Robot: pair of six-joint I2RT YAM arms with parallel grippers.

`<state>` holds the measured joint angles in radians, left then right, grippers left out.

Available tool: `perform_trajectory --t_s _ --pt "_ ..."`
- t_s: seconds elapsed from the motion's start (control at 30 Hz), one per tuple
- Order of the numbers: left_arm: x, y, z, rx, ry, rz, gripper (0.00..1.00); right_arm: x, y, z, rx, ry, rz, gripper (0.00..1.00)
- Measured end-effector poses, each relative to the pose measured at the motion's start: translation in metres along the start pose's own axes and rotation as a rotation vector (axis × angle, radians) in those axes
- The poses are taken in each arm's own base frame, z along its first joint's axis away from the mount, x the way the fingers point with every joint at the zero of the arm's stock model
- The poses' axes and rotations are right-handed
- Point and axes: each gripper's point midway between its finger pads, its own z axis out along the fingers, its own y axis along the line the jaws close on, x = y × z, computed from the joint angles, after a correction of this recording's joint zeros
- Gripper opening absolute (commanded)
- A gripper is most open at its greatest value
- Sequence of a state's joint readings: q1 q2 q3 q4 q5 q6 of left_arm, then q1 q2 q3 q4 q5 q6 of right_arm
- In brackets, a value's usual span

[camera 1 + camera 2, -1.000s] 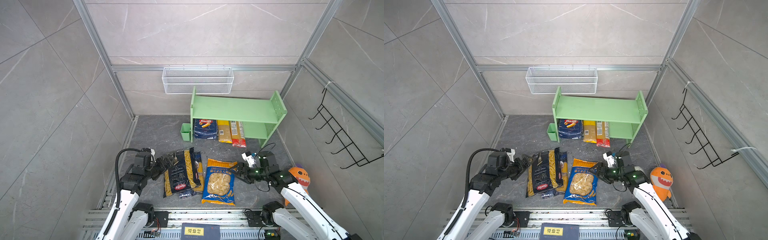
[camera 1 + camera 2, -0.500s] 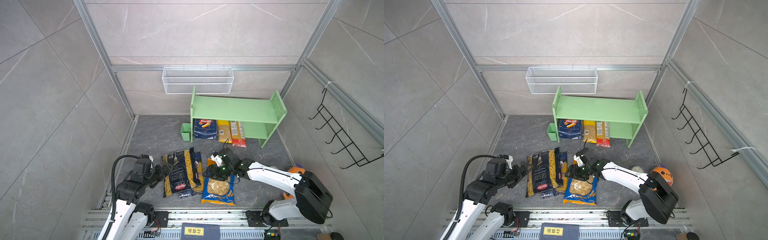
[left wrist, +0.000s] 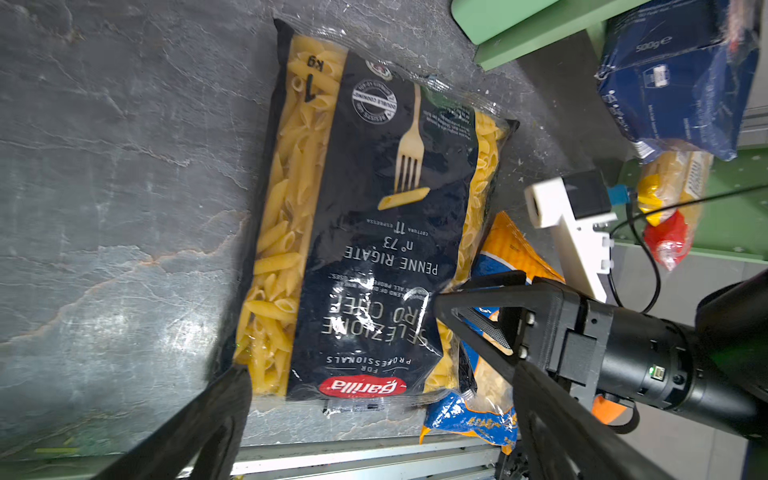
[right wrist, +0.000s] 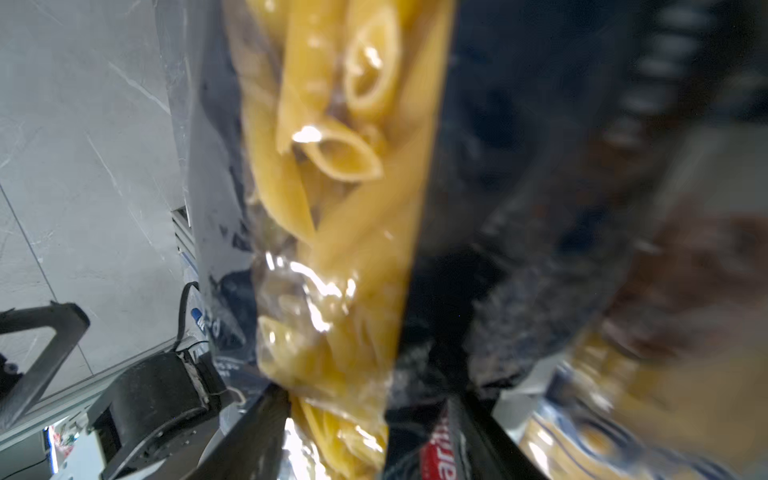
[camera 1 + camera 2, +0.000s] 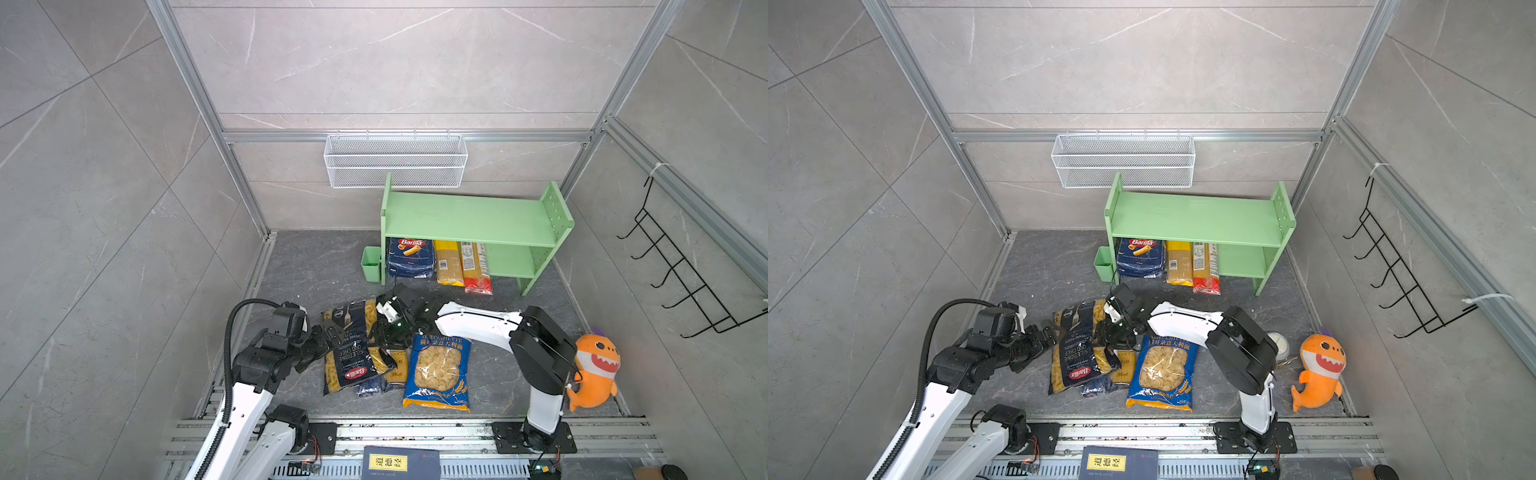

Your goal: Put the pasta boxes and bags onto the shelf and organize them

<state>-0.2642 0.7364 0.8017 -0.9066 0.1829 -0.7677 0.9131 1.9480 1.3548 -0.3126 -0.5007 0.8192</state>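
The black penne bag (image 5: 350, 352) is lying on top of the spaghetti pack. I should move the bag out of the way first, then my right gripper should bring the spaghetti pack to the shelf.
The black penne bag (image 5: 353, 353) (image 5: 1077, 349) lies flat on the floor over a dark blue spaghetti pack (image 5: 374, 386). My right gripper (image 5: 388, 336) (image 5: 1113, 336) (image 4: 365, 436) reaches across and is shut on that bag's right edge, with penne (image 4: 332, 166) filling the gap between its jaws. My left gripper (image 5: 328, 336) (image 3: 378, 386) stands open at the bag's left edge, holding nothing. The blue-orange orecchiette bag (image 5: 440, 370) lies to the right. On the lower tier of the green shelf (image 5: 469, 216) lie the Barilla box (image 5: 409, 257), a yellow pack (image 5: 448, 262) and a red-ended pack (image 5: 476, 270).
A white wire basket (image 5: 395, 162) hangs on the back wall above the shelf. A small green cup (image 5: 370, 264) stands at the shelf's left foot. An orange plush toy (image 5: 594, 370) sits at the right, a black hook rack (image 5: 681, 282) hangs on the right wall, and a dark blue book (image 5: 401, 463) lies on the front rail.
My right arm swung from the right side across to the penne bag's right edge and its jaws narrowed onto it. The left gripper stayed open beside the bag.
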Motion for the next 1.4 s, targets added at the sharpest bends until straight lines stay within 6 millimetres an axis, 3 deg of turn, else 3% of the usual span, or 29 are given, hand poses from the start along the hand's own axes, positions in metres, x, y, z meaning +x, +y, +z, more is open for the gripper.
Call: perform_trajectory --t_s 0.13,0.3,0.47,0.6,0.87,0.97,1.23,1.27,1.3,1.4 --pt "-0.004 0.002 -0.004 -0.027 -0.016 0.020 0.99 -0.014 0.028 0.028 -0.035 0.034 -0.031 0.63" --pt "-0.009 0.003 -0.023 -0.039 -0.071 0.050 0.99 -0.034 0.064 0.057 -0.095 0.056 -0.080 0.69" --pt "-0.008 0.007 -0.030 -0.053 -0.083 0.062 0.99 -0.041 0.075 0.058 -0.090 0.052 -0.133 0.76" --pt "-0.008 0.007 -0.029 -0.056 -0.086 0.062 1.00 -0.032 0.057 0.040 -0.017 0.042 -0.145 0.79" --pt "-0.017 0.001 -0.010 -0.052 -0.067 0.058 1.00 0.012 0.017 -0.048 0.177 -0.039 -0.160 0.84" --pt "-0.021 -0.004 -0.001 -0.044 -0.052 0.056 1.00 0.026 0.005 -0.066 0.244 -0.062 -0.175 0.86" --pt "-0.030 -0.013 0.021 -0.041 -0.015 0.051 1.00 0.069 -0.028 -0.044 0.397 -0.002 -0.209 0.87" --pt "-0.032 -0.014 0.023 -0.043 -0.013 0.050 1.00 0.072 -0.031 -0.040 0.415 0.002 -0.211 0.88" --pt "-0.033 -0.015 0.024 -0.043 -0.011 0.050 1.00 0.076 -0.033 -0.036 0.434 0.005 -0.209 0.99" --pt "-0.038 -0.019 0.026 -0.042 -0.010 0.052 1.00 0.088 -0.042 -0.025 0.495 0.024 -0.223 0.99"
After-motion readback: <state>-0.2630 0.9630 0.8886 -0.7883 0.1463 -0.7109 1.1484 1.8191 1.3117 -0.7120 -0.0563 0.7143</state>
